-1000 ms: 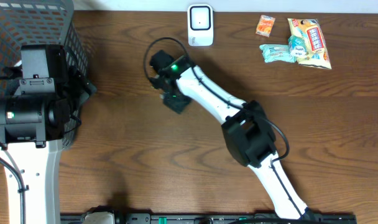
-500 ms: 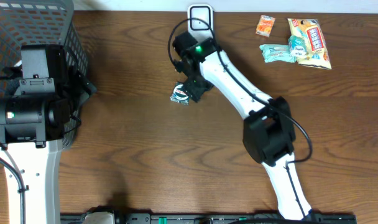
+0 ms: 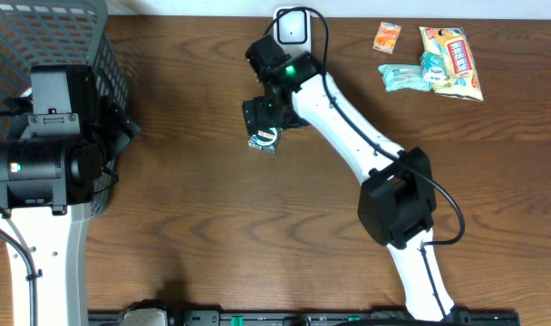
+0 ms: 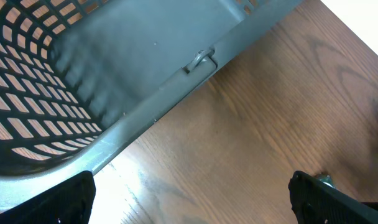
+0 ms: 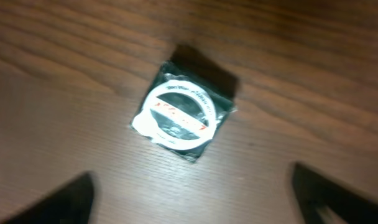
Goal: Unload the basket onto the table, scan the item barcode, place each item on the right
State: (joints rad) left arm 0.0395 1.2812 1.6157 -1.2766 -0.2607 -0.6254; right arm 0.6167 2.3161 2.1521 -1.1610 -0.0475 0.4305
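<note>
My right gripper needs to turn square to the packet's sides (image 5: 212,134) before it grips for the scanner, since the packet (image 5: 181,113) lies crooked ahead of its open fingers.
The item is a small dark green square packet (image 3: 265,139) with a white round label, lying flat on the wooden table. In the right wrist view the packet (image 5: 181,115) is ahead of my right gripper (image 5: 195,199), which is open with bare table between its fingertips. From overhead, the right gripper (image 3: 260,118) hovers just behind the packet. The white barcode scanner (image 3: 292,36) stands at the table's back edge, close behind the right wrist. My left gripper (image 4: 192,202) is open over bare wood next to the basket.
A grey mesh basket (image 3: 40,27) fills the back left corner, and its rim (image 4: 176,93) crosses the left wrist view. Several snack packets (image 3: 434,59) lie at the back right. The left arm (image 3: 44,154) stands at the left edge.
The packet, earlier under the right gripper, now lies free on the table. The right jaws have opened wider and the gripper has risen. The left arm has not moved.
</note>
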